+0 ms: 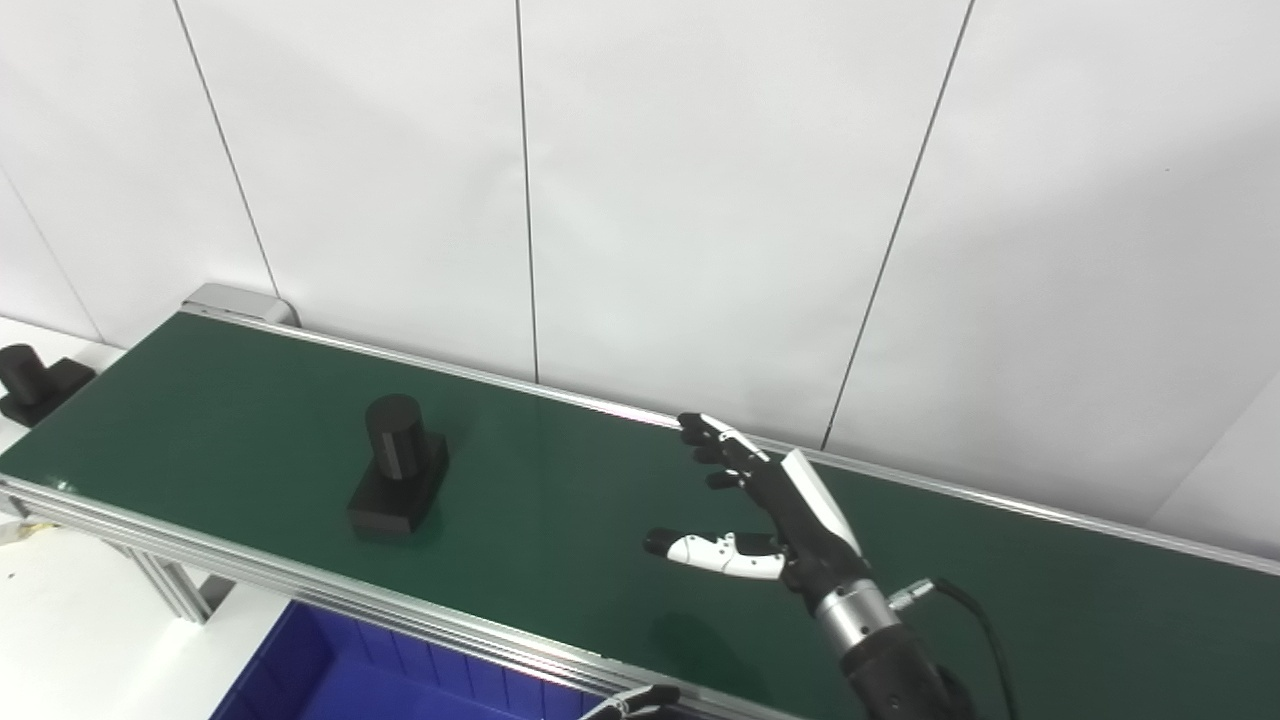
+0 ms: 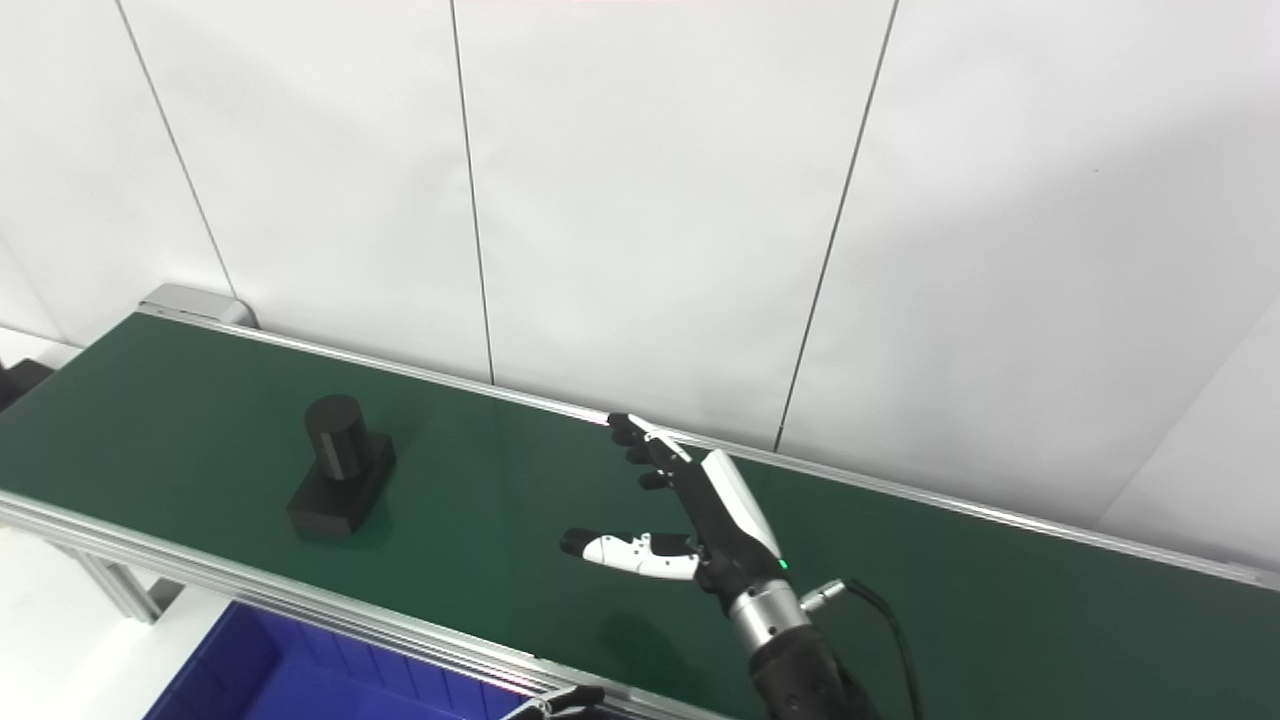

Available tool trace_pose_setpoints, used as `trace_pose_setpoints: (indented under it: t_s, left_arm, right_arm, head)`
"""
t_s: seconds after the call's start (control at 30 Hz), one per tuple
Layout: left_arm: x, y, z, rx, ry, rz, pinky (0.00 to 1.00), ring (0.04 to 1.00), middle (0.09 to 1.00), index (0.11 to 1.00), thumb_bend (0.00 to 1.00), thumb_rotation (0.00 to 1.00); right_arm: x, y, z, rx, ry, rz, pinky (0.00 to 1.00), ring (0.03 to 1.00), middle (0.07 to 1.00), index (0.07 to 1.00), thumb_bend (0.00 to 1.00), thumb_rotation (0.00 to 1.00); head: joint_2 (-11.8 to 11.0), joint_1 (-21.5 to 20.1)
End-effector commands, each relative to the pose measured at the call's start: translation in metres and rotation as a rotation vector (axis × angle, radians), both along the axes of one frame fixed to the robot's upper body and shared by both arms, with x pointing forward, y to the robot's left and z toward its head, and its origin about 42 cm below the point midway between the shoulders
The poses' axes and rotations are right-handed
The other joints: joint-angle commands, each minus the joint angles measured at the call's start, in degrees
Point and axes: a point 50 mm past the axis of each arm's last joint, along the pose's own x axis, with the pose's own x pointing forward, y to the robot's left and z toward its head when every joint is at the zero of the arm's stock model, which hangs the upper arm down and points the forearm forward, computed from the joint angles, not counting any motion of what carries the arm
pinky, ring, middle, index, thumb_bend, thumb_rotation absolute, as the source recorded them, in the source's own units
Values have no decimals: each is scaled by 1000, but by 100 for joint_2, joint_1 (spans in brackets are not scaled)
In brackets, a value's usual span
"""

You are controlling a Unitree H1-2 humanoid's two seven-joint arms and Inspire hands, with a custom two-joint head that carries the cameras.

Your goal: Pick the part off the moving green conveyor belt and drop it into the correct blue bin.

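Note:
I see that the cylinder sits flush (image 1: 403, 472) on the rectangular base (image 1: 390, 508), so I expect the base to come along below it when I lift the black part by the cylinder.
A black part (image 1: 398, 465), an upright cylinder on a rectangular base, stands on the green conveyor belt (image 1: 560, 500) toward its left end. My right hand (image 1: 785, 515) is open above the middle of the belt, fingers spread and pointing left toward the part, well to the right of it and holding nothing. It also shows in the right eye view (image 2: 715, 520). Only the fingertips of my left hand (image 1: 632, 703) show at the bottom edge, below the belt's near rail; their pose is unclear. A blue bin (image 1: 320, 670) sits below the belt's near edge.
A second black part (image 1: 35, 382) rests on the white surface past the belt's left end. Aluminium rails edge the belt on both sides. A white panelled wall stands right behind it. A cable (image 1: 965, 600) runs from my right wrist.

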Motion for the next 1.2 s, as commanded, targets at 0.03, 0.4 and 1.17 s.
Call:
trace_pose_setpoints:
  t_s: [0.03,0.4,1.17]
  left_arm:
    - [2,-1,9,-15,-63,-4,689,752,793,833,831,511]
    - [3,-8,9,-19,-65,-5,684,748,791,832,870,542]
    - [2,-12,10,-23,-68,-6,691,748,787,831,875,528]
  right_arm:
    - [7,18,20,36,-89,31,792,866,871,895,718,415]
    - [13,46,15,-38,-81,51,818,878,871,897,728,428]
    - [29,90,19,-71,-101,99,812,871,871,889,742,453]
  head:
    - [0,18]
    - [8,123]
    - [31,239]
